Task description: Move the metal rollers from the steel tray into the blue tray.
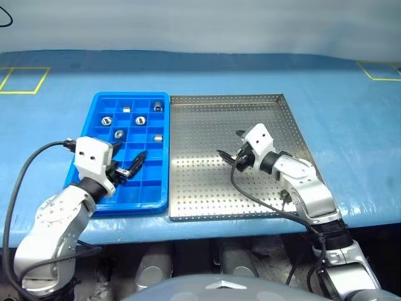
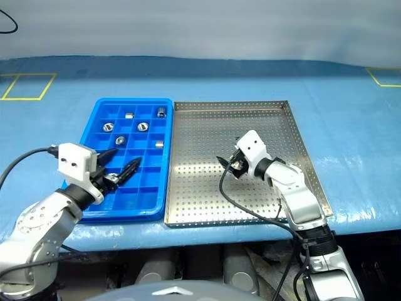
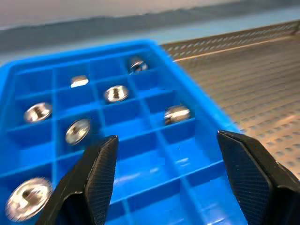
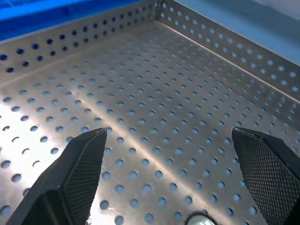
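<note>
The metal roller (image 4: 200,219) is on the bottom of the steel tray, within the spread of my open fingers, so my right gripper keeps going down until the fingers close on its rim (image 4: 199,213).
Several metal rollers (image 1: 140,119) lie in separate compartments in the far half of the blue tray (image 1: 131,95). In the left wrist view one more roller (image 3: 27,204) sits in a nearer compartment beside a finger. My left gripper (image 2: 126,157) hovers open and empty over the blue tray's near half. My right gripper (image 1: 230,144) is open low over the middle of the steel tray (image 1: 207,125). In the right wrist view one roller (image 4: 199,218) shows on the perforated floor between that gripper's fingers, close to the wrist.
Both trays sit side by side on a blue table cover, the steel one to the right. Yellow tape squares (image 1: 24,79) mark the cover at the far left and far right. Black cables trail from both wrists.
</note>
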Tool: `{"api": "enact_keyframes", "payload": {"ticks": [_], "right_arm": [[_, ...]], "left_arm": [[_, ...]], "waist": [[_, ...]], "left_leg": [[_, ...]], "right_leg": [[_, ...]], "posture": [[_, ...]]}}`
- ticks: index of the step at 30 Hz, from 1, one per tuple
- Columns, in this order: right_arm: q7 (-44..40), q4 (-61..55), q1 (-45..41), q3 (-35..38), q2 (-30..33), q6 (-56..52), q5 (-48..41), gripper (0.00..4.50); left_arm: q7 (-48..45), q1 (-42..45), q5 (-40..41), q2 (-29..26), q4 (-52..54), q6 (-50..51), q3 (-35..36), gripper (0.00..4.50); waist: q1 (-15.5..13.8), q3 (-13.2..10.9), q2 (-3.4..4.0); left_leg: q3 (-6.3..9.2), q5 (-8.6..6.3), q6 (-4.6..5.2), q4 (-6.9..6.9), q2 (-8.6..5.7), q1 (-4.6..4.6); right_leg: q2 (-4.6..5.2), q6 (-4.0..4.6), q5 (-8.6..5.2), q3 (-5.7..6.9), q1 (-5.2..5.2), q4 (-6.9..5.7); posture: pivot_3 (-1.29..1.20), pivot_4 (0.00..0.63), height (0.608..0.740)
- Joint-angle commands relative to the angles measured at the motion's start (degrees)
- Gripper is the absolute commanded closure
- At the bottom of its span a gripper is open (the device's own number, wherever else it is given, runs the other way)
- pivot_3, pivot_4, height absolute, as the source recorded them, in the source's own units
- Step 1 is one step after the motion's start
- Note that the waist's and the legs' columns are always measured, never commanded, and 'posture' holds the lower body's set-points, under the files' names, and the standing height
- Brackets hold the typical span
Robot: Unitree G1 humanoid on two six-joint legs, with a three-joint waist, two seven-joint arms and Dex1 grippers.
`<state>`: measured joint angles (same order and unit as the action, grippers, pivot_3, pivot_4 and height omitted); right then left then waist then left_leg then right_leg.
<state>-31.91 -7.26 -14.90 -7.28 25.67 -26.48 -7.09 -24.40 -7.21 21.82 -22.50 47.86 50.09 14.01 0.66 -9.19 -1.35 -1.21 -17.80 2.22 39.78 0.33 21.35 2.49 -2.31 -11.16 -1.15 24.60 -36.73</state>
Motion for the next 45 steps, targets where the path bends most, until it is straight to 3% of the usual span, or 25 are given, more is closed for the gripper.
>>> {"api": "enact_keyframes", "payload": {"ticks": [1, 25, 28, 33, 38, 41, 45], "right_arm": [[0.26, -0.79, -0.64, 1.19, 0.35, -1.68, -0.16, 0.00], [0.68, 2.27, 1.88, 4.64, 0.98, -5.87, -1.58, 0.00], [1.01, 3.05, 1.76, 5.02, 0.43, -5.95, -1.78, 0.59], [0.85, 4.07, 1.28, 5.07, 0.11, -5.53, -2.23, 2.19], [1.09, 4.71, 1.01, 5.31, -0.48, -5.18, -2.54, 2.19], [1.86, 4.31, 0.66, 5.76, -1.08, -4.64, -2.59, 2.58], [2.42, 1.15, -0.61, 5.38, -2.04, -3.54, -2.87, 2.59]], "left_arm": [[-1.50, -0.97, 1.53, -1.24, 2.19, -2.69, -2.22, 0.84], [-0.46, -1.68, 0.97, -5.33, 0.01, -6.01, -7.39, 0.84], [-0.42, -1.77, 0.75, -5.49, -0.15, -6.28, -7.56, 0.82], [-0.41, -2.25, 0.73, -5.67, -0.24, -6.68, -7.54, 0.82], [-0.44, -2.52, 0.90, -5.89, -0.10, -6.91, -7.24, 0.82], [-0.61, -2.87, 1.15, -5.98, 0.01, -7.02, -7.05, 0.82], [-1.64, -4.44, 2.39, -6.56, 0.95, -6.83, -6.30, 0.82]], "waist": [[0.13, -0.02, 0.03], [0.49, -0.01, 0.03], [0.56, -0.01, 0.03], [0.55, -0.01, 0.03], [0.58, -0.01, 0.03], [0.58, -0.01, 0.03], [0.60, -0.02, 0.04]], "left_leg": [[0.00, -0.01, 0.03, 0.00, 0.01, 0.03], [-0.01, -0.03, 0.07, 0.01, 0.02, 0.02], [-0.01, -0.03, 0.07, 0.01, 0.02, 0.02], [-0.01, -0.03, 0.07, 0.01, 0.02, 0.02], [-0.01, -0.03, 0.07, 0.01, 0.03, 0.02], [-0.01, -0.03, 0.07, 0.01, 0.03, 0.02], [-0.02, -0.03, 0.07, 0.01, 0.03, 0.02]], "right_leg": [[-0.03, 0.00, 0.00, 0.01, 0.03, 0.00], [-0.27, -0.05, 0.01, -0.02, 0.00, 0.00], [-0.29, -0.05, 0.01, -0.02, 0.00, 0.00], [-0.29, -0.05, 0.01, -0.03, 0.00, 0.01], [-0.30, -0.05, 0.01, -0.03, 0.00, 0.00], [-0.30, -0.05, 0.01, -0.03, 0.01, 0.01], [-0.30, -0.05, 0.01, -0.04, 0.02, 0.00]], "posture": [[-0.02, 0.150, 0.740], [-0.04, 0.150, 0.740], [-0.04, 0.150, 0.740], [-0.04, 0.150, 0.740], [-0.04, 0.150, 0.740], [-0.03, 0.150, 0.740], [-0.03, 0.150, 0.740]]}}
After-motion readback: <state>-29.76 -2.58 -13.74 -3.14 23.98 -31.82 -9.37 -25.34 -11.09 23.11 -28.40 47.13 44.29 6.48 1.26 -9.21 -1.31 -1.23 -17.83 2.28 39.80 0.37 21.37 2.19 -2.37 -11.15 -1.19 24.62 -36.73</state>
